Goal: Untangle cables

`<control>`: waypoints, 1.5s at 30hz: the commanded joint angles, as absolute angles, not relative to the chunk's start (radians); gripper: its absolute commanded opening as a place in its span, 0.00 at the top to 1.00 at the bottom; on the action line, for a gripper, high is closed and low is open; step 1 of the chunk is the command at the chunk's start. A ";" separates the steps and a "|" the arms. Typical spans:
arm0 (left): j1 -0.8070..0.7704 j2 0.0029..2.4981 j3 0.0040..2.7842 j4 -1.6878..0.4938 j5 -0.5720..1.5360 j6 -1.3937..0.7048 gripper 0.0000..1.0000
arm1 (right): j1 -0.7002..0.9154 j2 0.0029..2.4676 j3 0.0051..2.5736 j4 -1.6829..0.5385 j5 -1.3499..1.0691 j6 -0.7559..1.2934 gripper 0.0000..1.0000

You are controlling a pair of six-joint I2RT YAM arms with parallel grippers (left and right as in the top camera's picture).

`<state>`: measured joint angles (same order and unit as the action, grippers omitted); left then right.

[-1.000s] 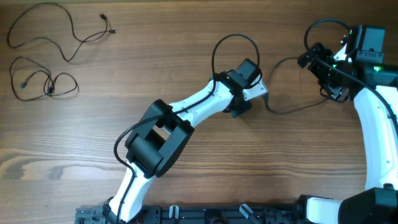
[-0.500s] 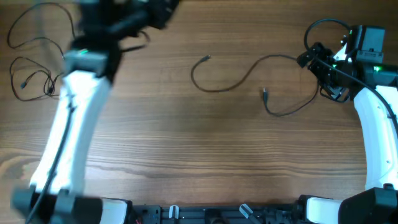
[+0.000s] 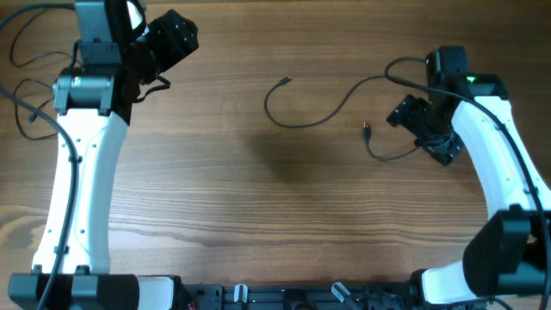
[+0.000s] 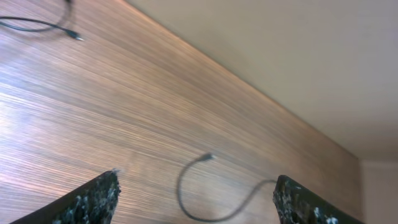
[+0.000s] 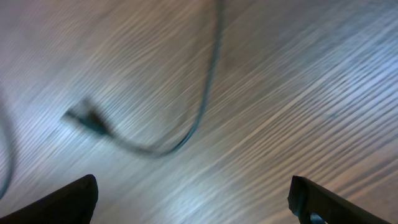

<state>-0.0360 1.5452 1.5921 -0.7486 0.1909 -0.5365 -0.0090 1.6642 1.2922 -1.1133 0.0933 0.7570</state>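
Note:
The thin black cable (image 4: 252,194) is lying in a smooth, rounded curve (image 4: 185,208). I expect it to bend into an arch when I lift it.
One thin black cable (image 3: 320,118) lies loose at mid-table, with one plug (image 3: 287,80) to the left and another (image 3: 366,131) near my right gripper (image 3: 419,129). That gripper hovers open just right of the plug, and the cable runs on under the arm. In the blurred right wrist view the plug (image 5: 87,118) and cord (image 5: 202,102) lie beyond the open right gripper (image 5: 194,183). My left gripper (image 3: 170,41) is open at the far left, holding nothing. The left wrist view shows the left gripper (image 4: 196,182) framing the distant cable (image 4: 181,198). More cables (image 3: 19,93) lie at the far-left edge, partly hidden by the left arm.
The bare wooden table (image 3: 284,215) stretches across the front. The left arm's white links (image 3: 82,181) stand along the left side. The right arm (image 3: 499,172) curves along the right side. A pale wall (image 4: 280,56) lies beyond the table's far edge.
My left gripper let go of the cable at mid-table, opened and swung to the far-left back. My right arm moved down and left toward the cable's near plug.

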 commanded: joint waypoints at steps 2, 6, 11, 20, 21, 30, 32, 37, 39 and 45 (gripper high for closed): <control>-0.030 1.553 1.590 -0.745 0.087 -0.524 0.15 | -0.083 1.681 1.131 -0.971 0.034 0.811 0.00; -0.030 1.554 1.590 -0.727 0.088 -0.525 0.13 | -0.083 1.681 1.034 -0.766 -0.121 0.710 0.01; -0.030 1.554 1.590 -0.727 0.088 -0.524 0.13 | -0.082 1.715 0.978 -0.665 -0.113 0.776 0.18; -0.030 1.554 1.590 -0.726 0.089 -0.525 0.13 | -0.077 1.717 1.041 -0.553 -0.459 0.673 0.96; -0.030 1.554 1.590 -0.725 0.089 -0.525 0.13 | -0.068 1.696 1.062 -0.523 -0.579 0.652 0.96; -0.030 1.554 1.590 -0.688 0.278 -0.540 0.10 | 0.299 1.446 1.331 0.294 -1.056 1.032 0.96; -0.030 1.554 1.590 -0.683 0.319 -0.540 0.04 | 0.364 1.447 1.391 0.355 -1.059 1.058 0.96; -0.030 1.554 1.590 -0.650 0.353 -0.506 0.00 | 0.437 1.447 1.454 0.416 -1.064 1.136 0.96; -0.030 1.554 1.589 -0.619 0.427 -0.393 0.00 | 0.442 1.447 1.454 0.481 -1.074 1.192 0.96; -0.064 1.581 1.589 -0.664 0.829 0.092 0.00 | 0.441 1.447 1.454 0.643 -1.074 1.369 0.96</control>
<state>-0.0399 1.5539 1.5921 -0.6277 0.6106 -0.2409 0.4362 1.4418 1.4315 0.5652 -1.0573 1.2331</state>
